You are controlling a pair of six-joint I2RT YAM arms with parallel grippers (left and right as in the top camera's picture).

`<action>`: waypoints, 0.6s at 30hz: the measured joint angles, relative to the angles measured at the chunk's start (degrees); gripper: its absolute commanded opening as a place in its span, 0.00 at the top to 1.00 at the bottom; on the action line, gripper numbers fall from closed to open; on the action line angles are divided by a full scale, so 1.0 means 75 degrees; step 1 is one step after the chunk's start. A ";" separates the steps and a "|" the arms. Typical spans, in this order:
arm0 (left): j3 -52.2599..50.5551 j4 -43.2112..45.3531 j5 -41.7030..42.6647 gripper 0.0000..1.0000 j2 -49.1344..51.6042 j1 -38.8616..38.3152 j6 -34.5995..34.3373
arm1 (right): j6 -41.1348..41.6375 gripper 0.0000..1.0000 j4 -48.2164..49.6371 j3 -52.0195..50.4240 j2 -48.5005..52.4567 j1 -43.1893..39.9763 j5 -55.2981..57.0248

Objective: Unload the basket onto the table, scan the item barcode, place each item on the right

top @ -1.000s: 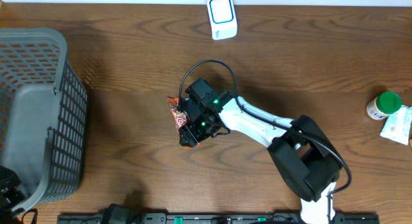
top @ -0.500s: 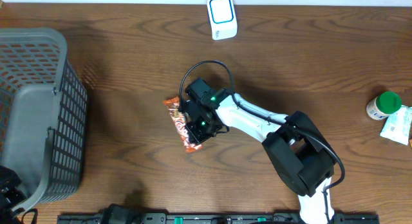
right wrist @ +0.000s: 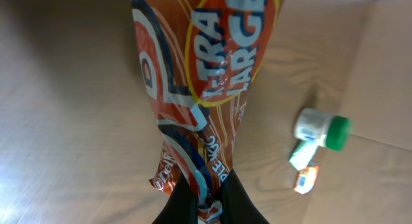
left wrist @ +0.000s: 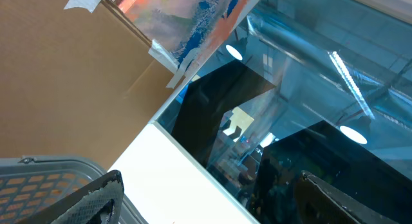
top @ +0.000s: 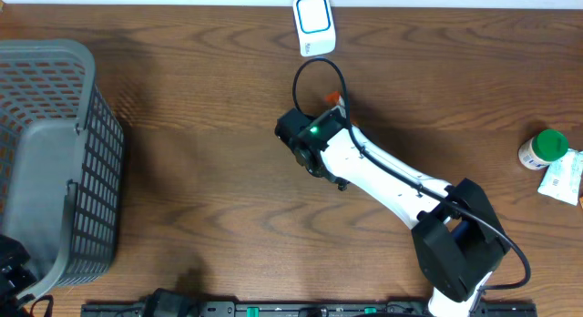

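Note:
My right gripper's packet has its printed front (right wrist: 215, 50) up; next I lay it front-down, then regrip it back-up before scanning.
The item is an orange snack packet (right wrist: 206, 76) with blue and white print. My right gripper (right wrist: 209, 197) is shut on its bottom end, and the packet stretches away from the fingers above the wooden table. In the overhead view the right wrist (top: 311, 139) covers the packet, leaving only an orange tip (top: 333, 97) showing towards the white and blue scanner (top: 313, 24) at the table's back edge. No barcode shows. My left gripper (left wrist: 209, 185) is open and empty, with its fingers (left wrist: 96, 195) pointing up and away from the table.
A grey mesh basket (top: 55, 153) stands at the left edge. A green-capped bottle (top: 544, 148) and a white packet (top: 562, 178) lie at the far right. The bottle (right wrist: 322, 127) and a small orange packet (right wrist: 307, 179) also show in the right wrist view.
My right gripper has shut on the snack packet, lifted it off the table and carried it back and to the right, towards the scanner. The left arm has not moved.

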 measured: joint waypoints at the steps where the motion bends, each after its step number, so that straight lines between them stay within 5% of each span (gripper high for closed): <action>1: 0.0000 0.0003 0.0000 0.15 0.0000 0.0000 -0.0003 | 0.0128 0.99 0.0023 -0.0070 0.0003 0.0003 0.0198; 18: 0.0000 0.0017 0.0000 0.15 0.0000 0.0000 0.0000 | 0.2498 0.98 0.0090 -0.0833 0.1985 0.0854 0.1416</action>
